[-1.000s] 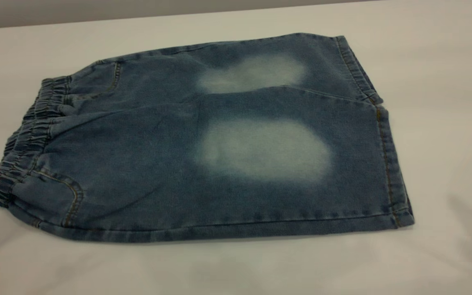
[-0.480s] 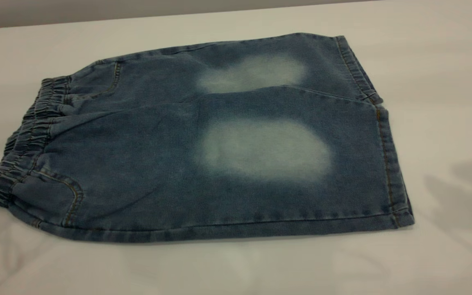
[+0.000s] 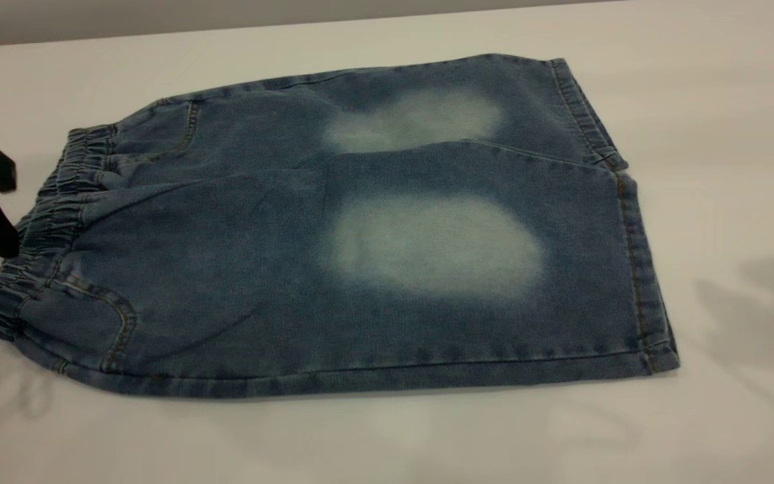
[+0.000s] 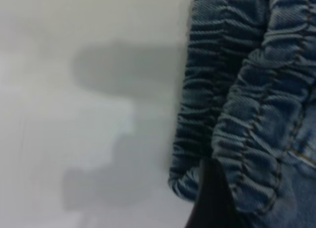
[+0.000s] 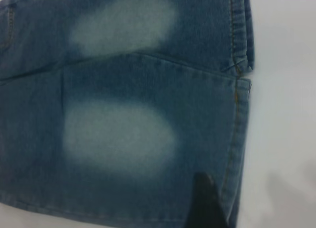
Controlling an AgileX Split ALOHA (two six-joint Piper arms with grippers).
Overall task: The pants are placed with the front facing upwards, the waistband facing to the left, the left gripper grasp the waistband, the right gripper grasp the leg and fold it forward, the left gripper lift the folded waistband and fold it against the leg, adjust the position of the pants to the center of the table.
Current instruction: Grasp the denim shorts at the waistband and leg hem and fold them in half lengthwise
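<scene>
The gathered waistband (image 3: 57, 200) is flat and clear in front of my left gripper's open fingers, so I should go on reaching onto its middle (image 3: 42, 232) before the fingers close on the cloth.
The pants (image 3: 333, 228) lie flat on the table (image 3: 387, 437), blue denim with two faded whitish patches. Their ruched waistband (image 3: 58, 215) points left and the stitched leg hems (image 3: 635, 262) point right. My left gripper (image 3: 12, 212), a black claw, reaches in from the left edge with its jaws apart, right at the waistband's middle. In the left wrist view one dark finger (image 4: 212, 198) lies against the gathered waistband (image 4: 237, 114). A black part of my right gripper (image 5: 205, 201) hangs over the near leg's hem (image 5: 237, 154); it is out of the exterior view.
The white table continues bare around the pants, with its far edge (image 3: 226, 30) at the back. A soft shadow (image 3: 756, 316) lies on the table to the right of the leg hems.
My left gripper has come in from the left edge and reached the waistband. The shadow on the table at the right has grown. The pants have not moved.
</scene>
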